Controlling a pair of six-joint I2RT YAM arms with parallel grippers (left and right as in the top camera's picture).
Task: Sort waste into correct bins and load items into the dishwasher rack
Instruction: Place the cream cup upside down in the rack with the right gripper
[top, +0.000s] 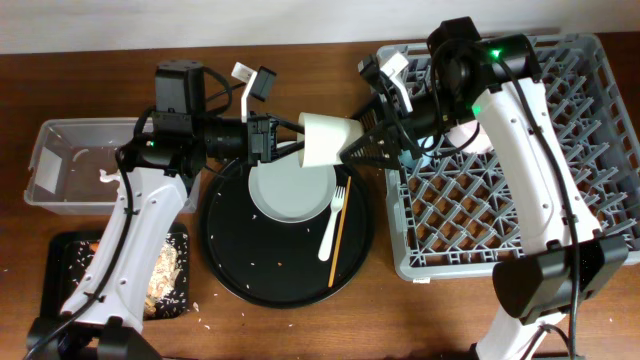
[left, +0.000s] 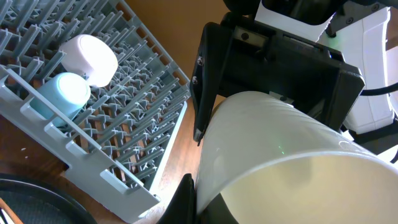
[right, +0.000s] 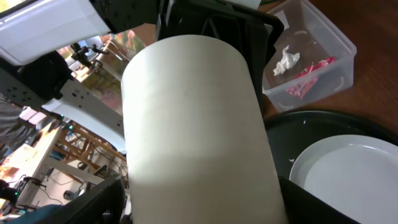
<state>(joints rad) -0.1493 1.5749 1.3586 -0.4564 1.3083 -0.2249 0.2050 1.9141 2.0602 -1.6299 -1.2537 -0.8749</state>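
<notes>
My left gripper should open and back off, because it is closed on the cream cup's rim (top: 304, 140). My right gripper should put the cup beside the blue cup after that.
The cream cup (top: 328, 138) (left: 292, 162) (right: 193, 124) hangs on its side above the round black tray, just left of the dishwasher rack (top: 460, 265). My left gripper (top: 292, 140) (left: 198, 205) is shut on the cup's rim, one finger inside and one outside. My right gripper (top: 365, 147) (right: 199, 202) reaches in from the rack side. Its two fingers lie against opposite sides of the cup's closed end. The grey-green plate (top: 290, 190) (right: 348, 180), white fork (top: 333, 225) and chopsticks (top: 340, 235) lie on the round tray below. A blue cup (left: 62, 93) and a pale bowl (left: 93, 59) sit in the rack (left: 112, 168).
The round black tray (top: 240, 260) sits at the centre. The clear tub (top: 60, 190) (right: 323, 37) at far left holds a white tissue (right: 286, 60) and a red wrapper (right: 311, 78). In front of it, the shallow black tray (top: 70, 250) holds food scraps (top: 160, 280).
</notes>
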